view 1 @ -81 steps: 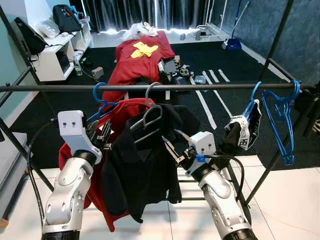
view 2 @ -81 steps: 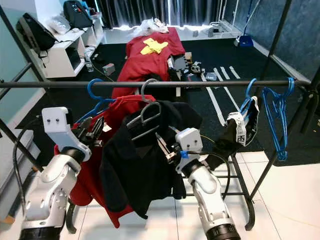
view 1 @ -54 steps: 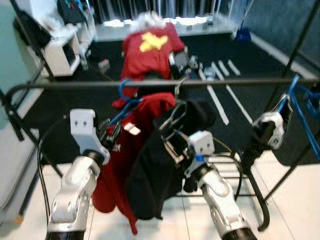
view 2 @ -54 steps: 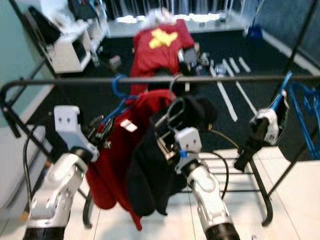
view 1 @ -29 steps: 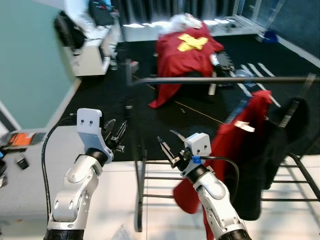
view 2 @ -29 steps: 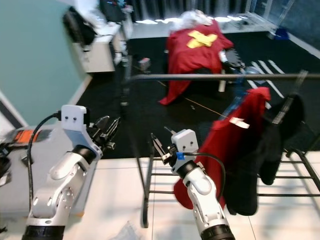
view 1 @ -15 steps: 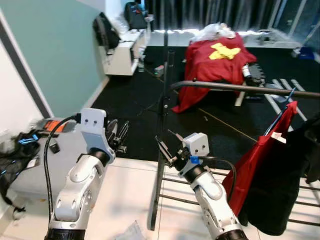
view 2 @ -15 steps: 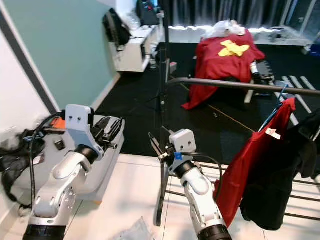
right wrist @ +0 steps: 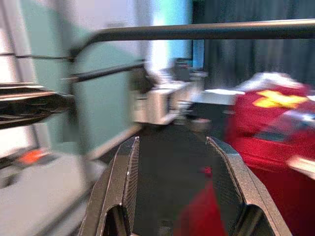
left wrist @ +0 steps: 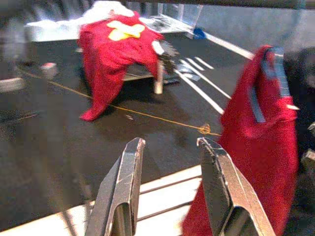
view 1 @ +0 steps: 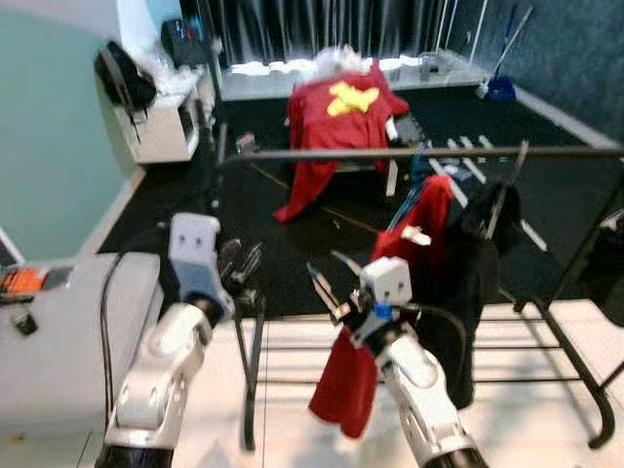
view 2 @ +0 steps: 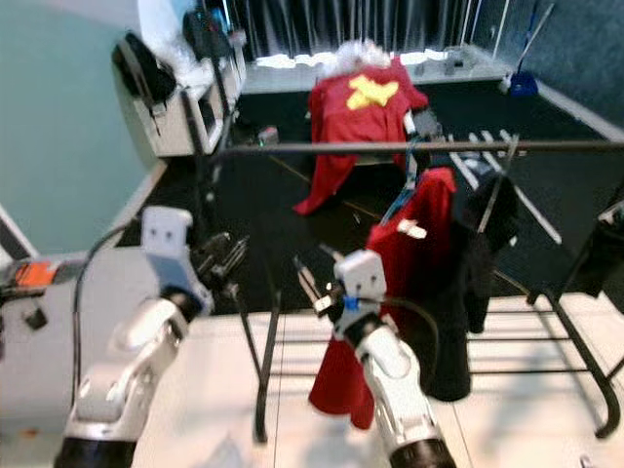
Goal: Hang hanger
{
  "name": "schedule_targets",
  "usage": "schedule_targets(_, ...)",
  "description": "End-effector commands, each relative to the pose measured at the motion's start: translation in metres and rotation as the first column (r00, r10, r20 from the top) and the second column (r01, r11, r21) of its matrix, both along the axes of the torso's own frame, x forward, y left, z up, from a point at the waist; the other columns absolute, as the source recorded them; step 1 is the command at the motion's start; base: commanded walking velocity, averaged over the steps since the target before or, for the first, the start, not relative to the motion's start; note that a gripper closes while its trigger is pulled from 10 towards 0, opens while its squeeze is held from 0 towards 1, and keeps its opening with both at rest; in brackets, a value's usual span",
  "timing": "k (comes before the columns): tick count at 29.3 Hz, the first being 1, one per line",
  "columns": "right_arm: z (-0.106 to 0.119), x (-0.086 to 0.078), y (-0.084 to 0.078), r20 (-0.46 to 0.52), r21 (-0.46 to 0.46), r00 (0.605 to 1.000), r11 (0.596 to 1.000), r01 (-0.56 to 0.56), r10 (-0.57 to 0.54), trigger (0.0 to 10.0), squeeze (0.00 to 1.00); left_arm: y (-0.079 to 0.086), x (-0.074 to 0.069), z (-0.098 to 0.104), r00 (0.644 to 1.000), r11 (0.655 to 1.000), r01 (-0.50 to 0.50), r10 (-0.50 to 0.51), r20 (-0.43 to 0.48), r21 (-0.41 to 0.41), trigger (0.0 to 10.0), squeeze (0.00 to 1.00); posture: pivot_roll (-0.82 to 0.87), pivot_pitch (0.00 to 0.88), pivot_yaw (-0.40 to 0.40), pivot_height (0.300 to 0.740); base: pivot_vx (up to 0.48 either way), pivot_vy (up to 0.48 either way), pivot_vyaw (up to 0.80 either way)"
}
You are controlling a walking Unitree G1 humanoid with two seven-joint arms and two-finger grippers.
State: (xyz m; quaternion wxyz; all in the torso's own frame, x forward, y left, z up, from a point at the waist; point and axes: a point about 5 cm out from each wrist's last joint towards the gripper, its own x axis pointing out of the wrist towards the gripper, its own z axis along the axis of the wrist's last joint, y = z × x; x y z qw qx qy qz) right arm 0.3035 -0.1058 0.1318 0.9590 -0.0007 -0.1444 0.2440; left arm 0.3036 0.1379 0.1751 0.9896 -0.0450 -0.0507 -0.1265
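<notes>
The red garment [view 1: 426, 222] should come along and droop when I lift the blue hanger off the rail, because its long folds [view 1: 347, 382] hang limp below.
A black rail [view 1: 419, 153] carries a red garment [view 1: 421, 244] on a blue hanger [view 1: 426, 183], and beside it a black garment [view 1: 487, 258] on a grey hanger [view 1: 508, 175]. My left gripper [view 1: 241, 275] is open and empty, held left of the rack's end post. My right gripper [view 1: 330, 289] is open and empty too, just in front of the red garment's lower left. In the left wrist view the open fingers [left wrist: 121, 187] frame the floor beside the red garment [left wrist: 261, 128]. The right wrist view is blurred, with the rail [right wrist: 197, 32] above the open gripper [right wrist: 172, 142].
A grey padded bench [view 1: 58, 331] stands at my left. The rack's lower bars [view 1: 292, 346] cross the white floor ahead. Further back, a red cloth [view 1: 336, 112] with a yellow mark drapes a low table on dark carpet, and a white shelf [view 1: 171, 122] stands at the left.
The view swung left off the rack, then back right, so the garments are nearer the middle again. Both grippers stay open and empty, now clear of the black garment.
</notes>
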Motion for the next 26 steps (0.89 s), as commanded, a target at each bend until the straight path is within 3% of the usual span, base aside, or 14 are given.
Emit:
schedule_targets(1,0.001,0.002,0.004,-0.015,0.013,1.0,1.0,-0.011,0.012,10.0,0.0,0.004,0.004,-0.006,0.999,1.0,-0.028,0.028,-0.032,0.007,10.0,0.0,0.07,0.031,0.062,0.74,0.0,0.0,0.0)
schedule_targets(7,0.005,0.005,0.001,-0.007,0.008,1.0,1.0,-0.006,0.006,10.0,0.0,0.002,0.007,-0.006,0.999,0.999,-0.036,0.036,-0.04,-0.003,10.0,0.0,0.07,0.034,0.06,0.74,0.0,0.0,0.0)
schedule_targets(15,0.002,0.011,-0.006,-0.036,-0.039,0.999,0.999,0.032,-0.033,10.0,0.0,-0.016,0.027,0.011,1.0,1.0,0.017,-0.017,-0.025,-0.004,10.0,0.0,0.07,0.039,0.052,0.74,0.0,0.0,0.0)
schedule_targets(20,0.006,0.017,-0.011,-0.046,-0.02,0.996,0.997,0.072,-0.073,10.0,0.0,-0.015,0.031,0.013,1.0,1.0,0.017,-0.017,-0.025,-0.003,10.0,0.0,0.06,0.043,0.063,0.74,0.0,0.0,0.0)
schedule_targets(21,0.011,0.022,-0.014,-0.054,0.002,0.994,0.996,0.092,-0.092,10.0,0.82,-0.013,0.031,0.012,1.0,1.0,0.013,-0.012,-0.027,0.008,10.0,0.0,0.06,0.044,0.064,0.74,0.0,0.0,0.0)
schedule_targets(22,0.011,0.022,-0.014,-0.054,0.002,0.994,0.996,0.092,-0.092,10.0,0.82,-0.013,0.031,0.012,1.0,1.0,0.013,-0.012,-0.027,0.008,10.0,0.0,0.06,0.044,0.064,0.74,0.0,0.0,0.0)
schedule_targets(23,0.018,0.03,-0.019,-0.064,0.011,0.991,0.993,0.118,-0.117,10.0,1.0,-0.009,0.03,0.008,0.999,0.999,-0.012,0.013,-0.031,0.032,10.0,0.0,0.07,0.05,0.058,0.74,0.0,0.0,0.0)
schedule_targets(26,0.026,0.039,-0.023,-0.07,0.003,0.987,0.989,0.148,-0.147,10.0,1.0,-0.003,0.028,0.004,0.998,0.997,-0.048,0.05,-0.034,0.067,10.0,0.0,0.07,0.054,0.05,0.74,0.0,0.0,0.0)
